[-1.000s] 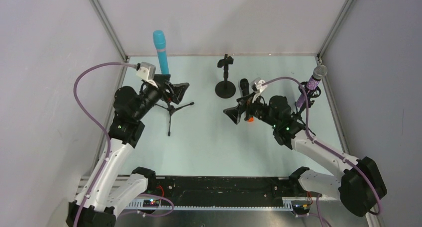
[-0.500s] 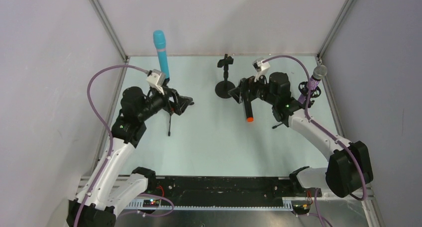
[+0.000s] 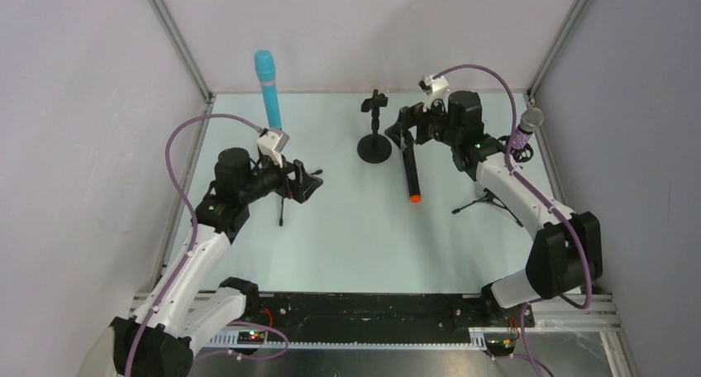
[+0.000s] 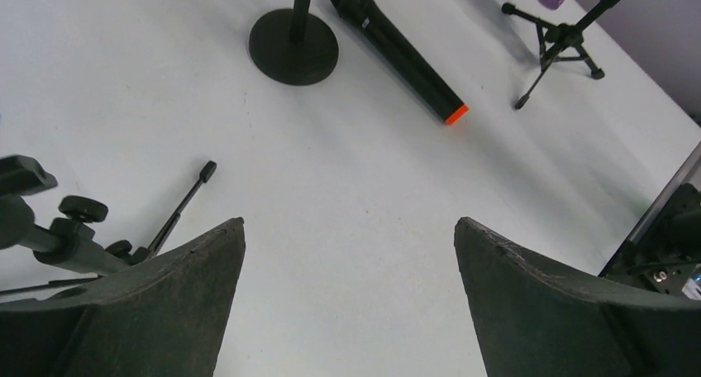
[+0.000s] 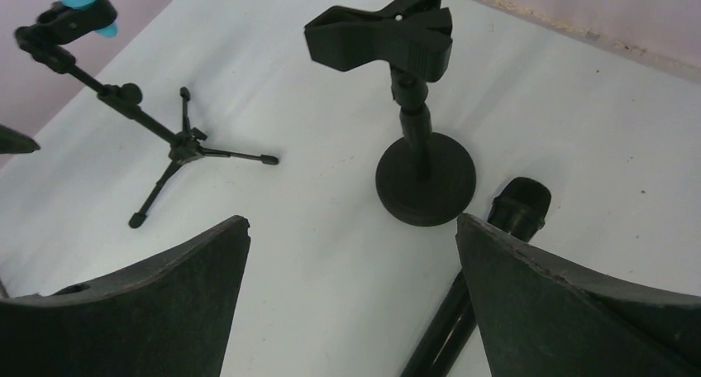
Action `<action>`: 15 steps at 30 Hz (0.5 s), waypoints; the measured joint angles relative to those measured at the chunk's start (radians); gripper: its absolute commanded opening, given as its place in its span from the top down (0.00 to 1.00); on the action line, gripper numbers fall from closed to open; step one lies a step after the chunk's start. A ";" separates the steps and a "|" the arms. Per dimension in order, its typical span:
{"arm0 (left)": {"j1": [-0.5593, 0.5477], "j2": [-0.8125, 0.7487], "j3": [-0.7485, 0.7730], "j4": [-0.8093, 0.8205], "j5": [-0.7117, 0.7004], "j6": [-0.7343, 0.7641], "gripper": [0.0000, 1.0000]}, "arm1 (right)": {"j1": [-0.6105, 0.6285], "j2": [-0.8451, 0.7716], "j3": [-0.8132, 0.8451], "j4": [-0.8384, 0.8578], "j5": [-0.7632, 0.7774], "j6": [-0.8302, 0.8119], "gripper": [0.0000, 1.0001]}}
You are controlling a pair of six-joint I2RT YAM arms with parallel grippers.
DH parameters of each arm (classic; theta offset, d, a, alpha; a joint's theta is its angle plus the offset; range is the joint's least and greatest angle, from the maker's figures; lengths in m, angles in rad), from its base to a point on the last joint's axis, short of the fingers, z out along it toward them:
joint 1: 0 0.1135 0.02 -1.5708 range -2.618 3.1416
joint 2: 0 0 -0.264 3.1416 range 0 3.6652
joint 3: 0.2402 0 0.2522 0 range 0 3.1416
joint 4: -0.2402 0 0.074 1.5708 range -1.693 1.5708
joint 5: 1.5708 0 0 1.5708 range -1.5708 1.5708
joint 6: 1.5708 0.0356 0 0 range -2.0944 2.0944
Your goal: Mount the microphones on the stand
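I can see the round-base stand (image 3: pixel 374 149) far back by the black microphone, so next I move my right gripper away while my left gripper pulls the stand closer by its clip (image 3: pixel 374 102).
The black microphone with an orange end (image 3: pixel 410 172) lies on the table beside the round-base clip stand (image 3: pixel 374 133), whose clip is empty. My right gripper (image 3: pixel 402 134) hovers open over the mic's head, holding nothing. In the right wrist view (image 5: pixel 351 224) the clip (image 5: pixel 388 31) and the mic head (image 5: pixel 519 205) show. The cyan microphone (image 3: pixel 266 88) sits in the left tripod stand (image 3: pixel 283 197). My left gripper (image 3: pixel 307 184) is open and empty beside that tripod; in its wrist view (image 4: pixel 347 228) the black mic (image 4: pixel 397 50) shows. The purple microphone (image 3: pixel 524 129) sits in the right tripod stand (image 3: pixel 489 199).
Grey enclosure walls and metal frame posts (image 3: pixel 178 42) bound the table on three sides. A black rail (image 3: pixel 364 311) runs along the near edge between the arm bases. Purple cables loop above both wrists.
My right arm swung toward the back, beside the clip stand; its open gripper now hovers over the black mic's head. My left gripper dropped back toward the near side of its tripod.
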 measured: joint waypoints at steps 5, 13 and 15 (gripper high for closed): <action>0.000 0.012 -0.008 -0.016 0.019 0.015 0.00 | -0.013 0.084 0.082 -0.043 -0.011 -0.036 0.00; -0.048 0.036 0.062 -0.035 0.002 0.052 0.00 | -0.049 0.107 0.114 -0.076 -0.056 -0.012 0.01; -0.090 0.049 0.107 -0.035 -0.020 0.066 0.00 | -0.053 0.107 0.117 -0.089 -0.071 0.007 0.00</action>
